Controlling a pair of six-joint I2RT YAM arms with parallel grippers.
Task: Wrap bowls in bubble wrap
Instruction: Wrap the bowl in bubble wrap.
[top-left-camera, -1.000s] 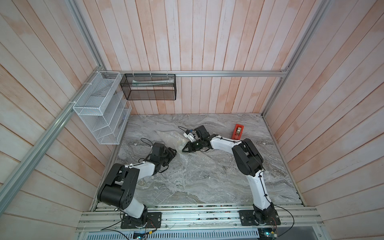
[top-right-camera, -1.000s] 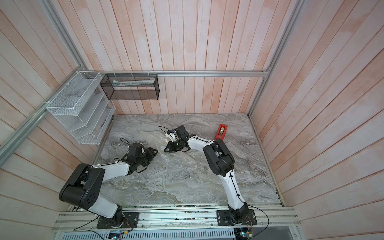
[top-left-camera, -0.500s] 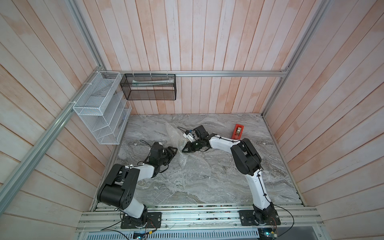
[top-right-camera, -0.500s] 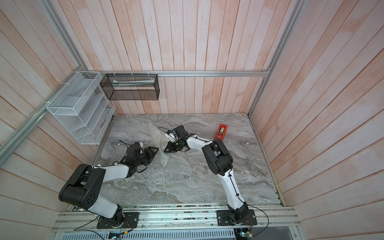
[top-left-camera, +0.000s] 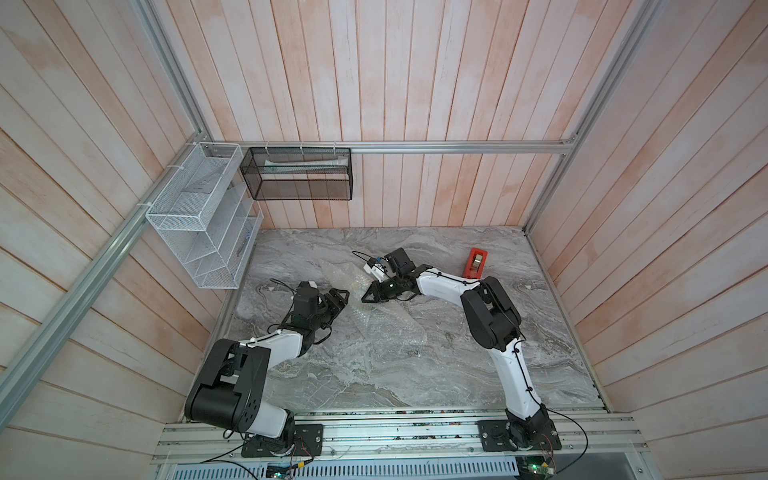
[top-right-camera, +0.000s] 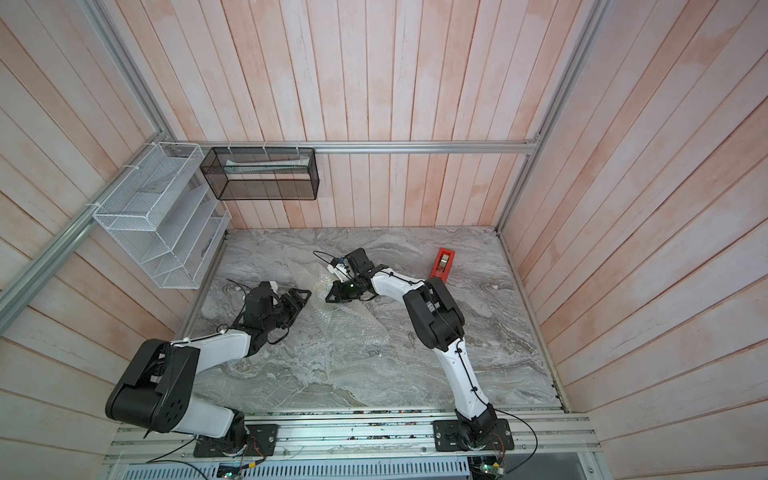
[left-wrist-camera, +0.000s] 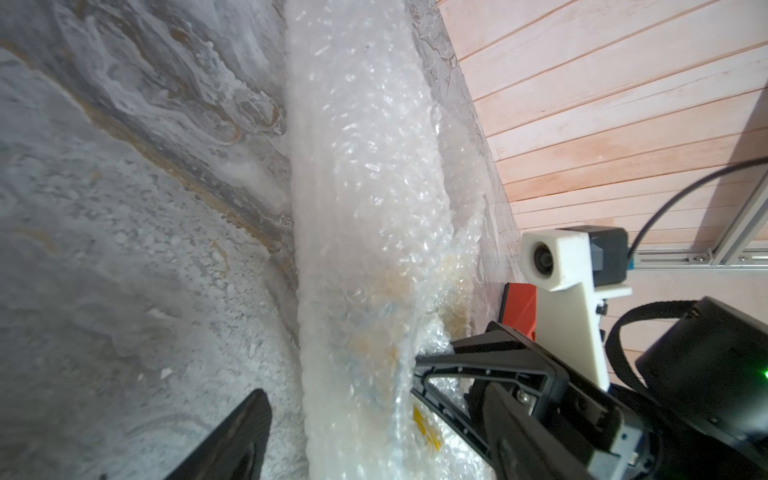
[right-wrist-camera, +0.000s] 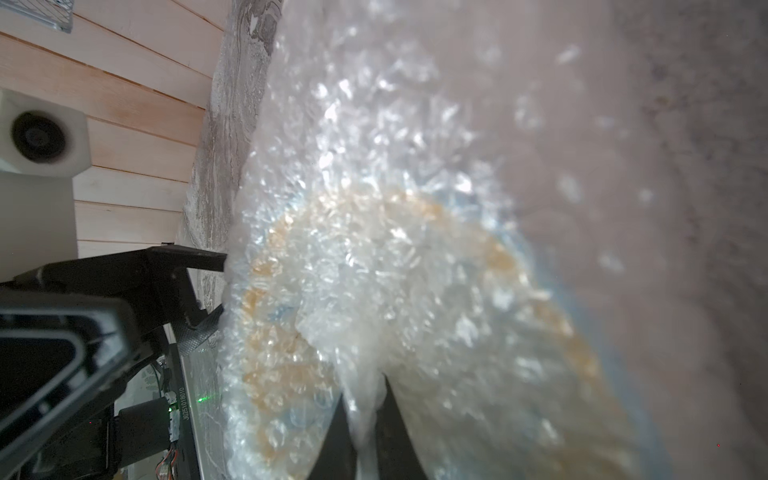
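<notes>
The robot's right gripper is pinching the wrap's fold over the bowl (right-wrist-camera: 350, 352), so the left gripper should hold the fold first, before the right gripper brings the wrap's loose flap across.
The bubble wrap (top-left-camera: 390, 328) lies crinkled across the marble table (top-left-camera: 478, 374), bunched up between the two arms. The bowl is covered by it; its yellow-orange and blue pattern shows blurred through the wrap in the right wrist view (right-wrist-camera: 286, 332) and the left wrist view (left-wrist-camera: 382, 291). My right gripper (top-left-camera: 366, 299) (right-wrist-camera: 363, 415) is shut on a pinched fold of the bubble wrap over the bowl. Facing it from the other side of the bundle, my left gripper (top-left-camera: 343, 303) (top-right-camera: 302, 302) stands open. One of its fingers (left-wrist-camera: 232, 440) shows beside the wrapped ridge.
A red tape dispenser (top-left-camera: 476, 262) (top-right-camera: 444, 262) lies on the table at the far right, behind the right arm. On the left wall hangs a white wire rack (top-left-camera: 199, 216), and a black mesh basket (top-left-camera: 297, 174) hangs on the back wall.
My left gripper's jaws have spread wider beside the bundle. The right gripper stays shut on the wrap, and both arms have barely shifted.
</notes>
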